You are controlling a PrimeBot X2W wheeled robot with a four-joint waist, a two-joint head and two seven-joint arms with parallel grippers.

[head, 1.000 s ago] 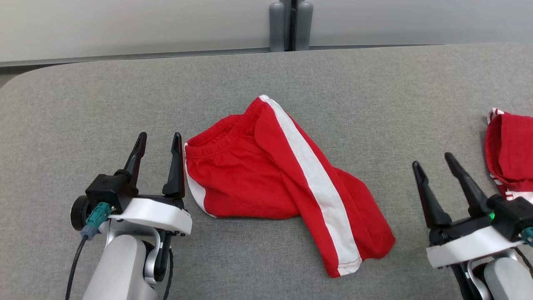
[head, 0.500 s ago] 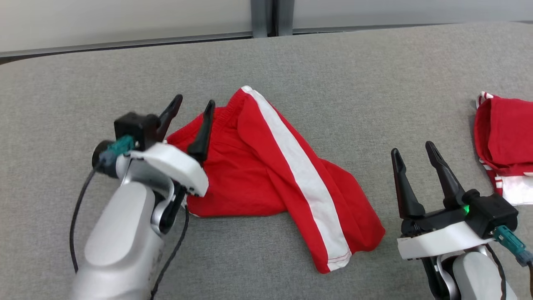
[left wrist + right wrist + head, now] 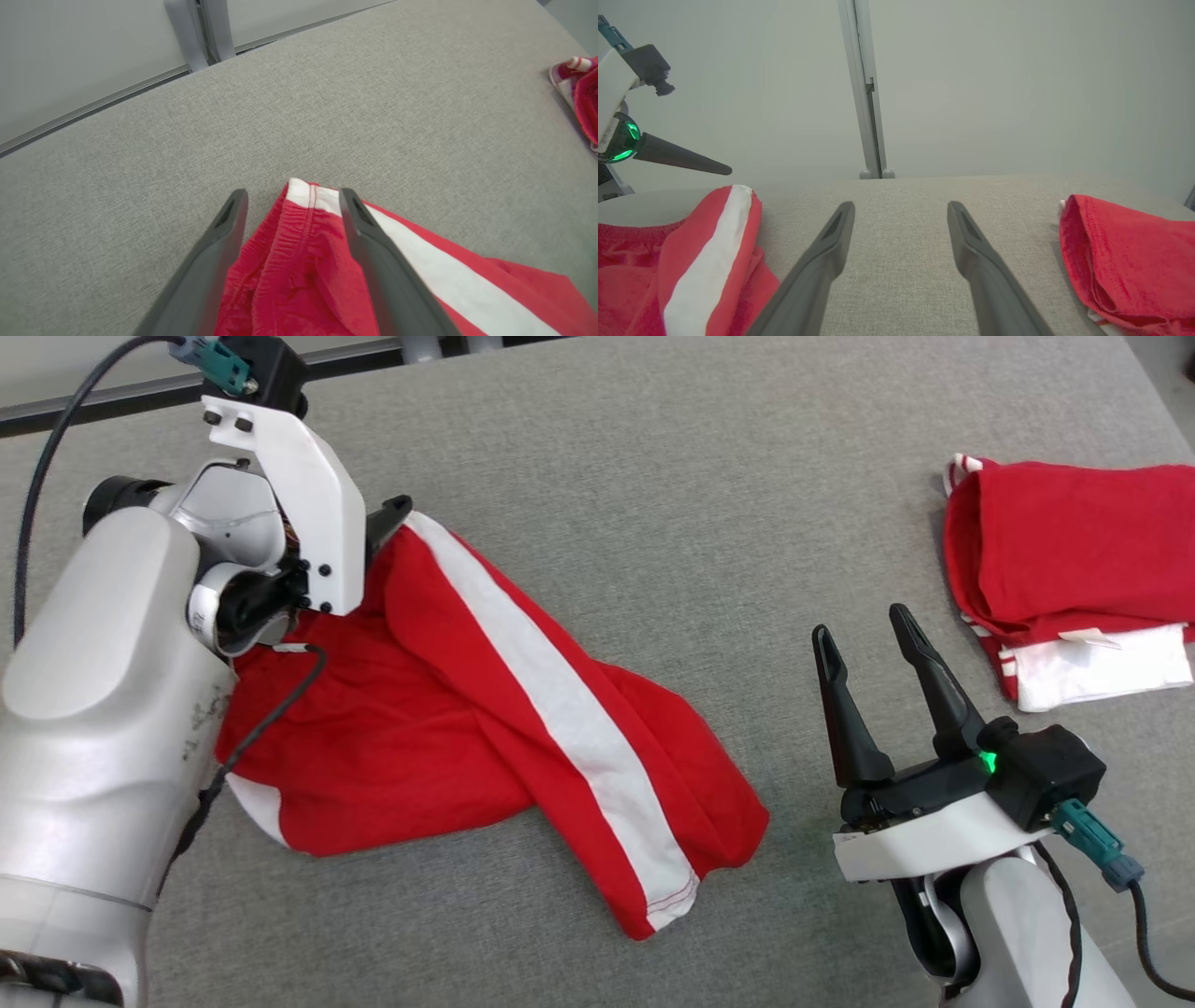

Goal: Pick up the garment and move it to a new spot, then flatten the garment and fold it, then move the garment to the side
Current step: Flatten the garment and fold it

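Note:
I expect the red shorts [image 3: 386,750] to hang folded along the white side stripe [image 3: 559,700] when I raise its ends, since the stripe runs from waistband corner to leg hem.
The garment [image 3: 448,709] is a pair of red shorts with a white side stripe, lying crumpled on the grey table at centre left. My left gripper [image 3: 292,198] is open, and its fingers straddle the far corner of the elastic waistband [image 3: 299,219]. In the head view the left wrist hides most of that gripper, and one fingertip [image 3: 397,506] shows at the stripe's top end. My right gripper [image 3: 861,623] is open with nothing between its fingers. It hovers over bare table to the right of the garment's leg hem [image 3: 667,896].
A second red and white folded garment [image 3: 1074,551] lies at the table's right side. The grey fabric table [image 3: 653,448] ends at a far edge, with a pale wall and a grey post [image 3: 866,93] behind it. Bare table lies between the two garments.
The head camera has tilted down and turned. My left arm has reached forward over the garment to the far waistband corner. The right gripper has stayed open in about the same place.

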